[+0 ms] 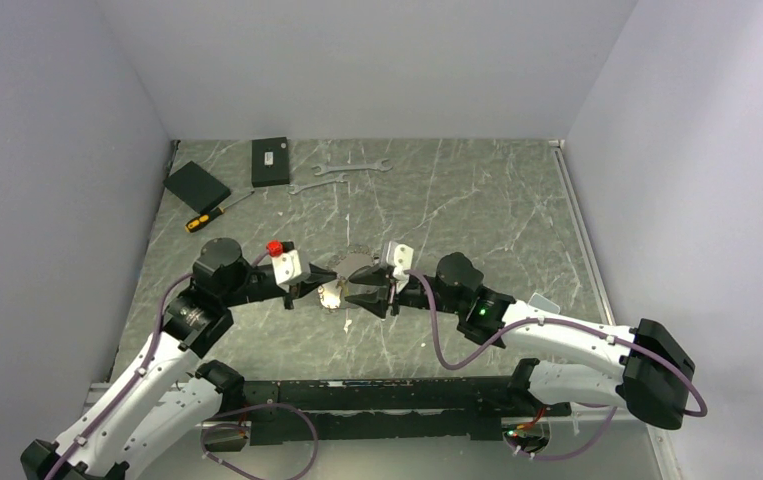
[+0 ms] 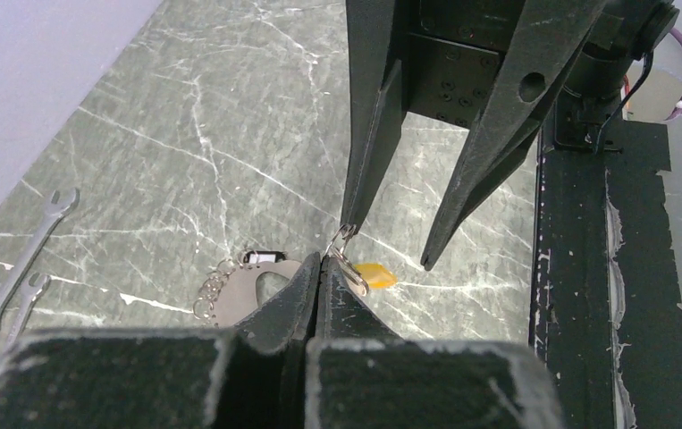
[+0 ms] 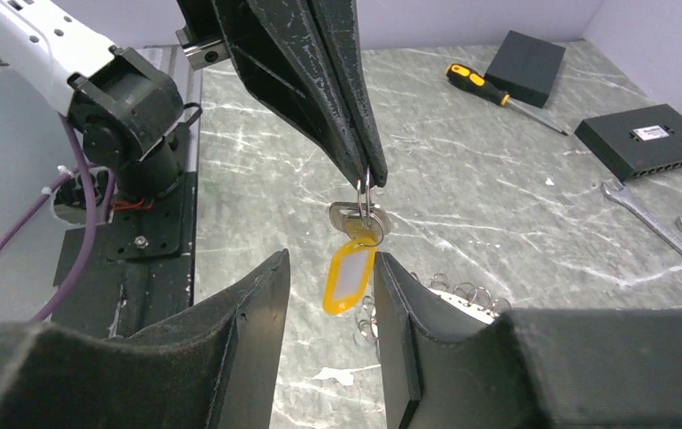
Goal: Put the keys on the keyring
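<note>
Next, my left gripper moves the key [image 3: 359, 220] aside before my right gripper reaches the keyring, because it is holding the key above the keyring and blocking the way down.
My left gripper [image 2: 321, 261] is shut on a small split ring [image 3: 366, 192] and holds it above the table. From that ring hang a silvery key [image 3: 351, 218] and a yellow tag [image 3: 348, 281]. My right gripper [image 3: 330, 259] faces it tip to tip and is open. The tag hangs between its fingers without touching them. The keyring [image 2: 234, 288], a flat silvery loop with small rings along its rim, lies on the table under the two grippers. From above, both grippers [image 1: 329, 288] [image 1: 357, 292] meet at the table's middle, beside the keyring [image 1: 355, 262].
Two silver wrenches [image 1: 342, 168] [image 1: 312, 187] lie at the back. Left of them are two black boxes [image 1: 270, 161] [image 1: 196, 184] and a yellow-handled screwdriver [image 1: 212, 215]. A black base rail [image 1: 387, 395] runs along the near edge.
</note>
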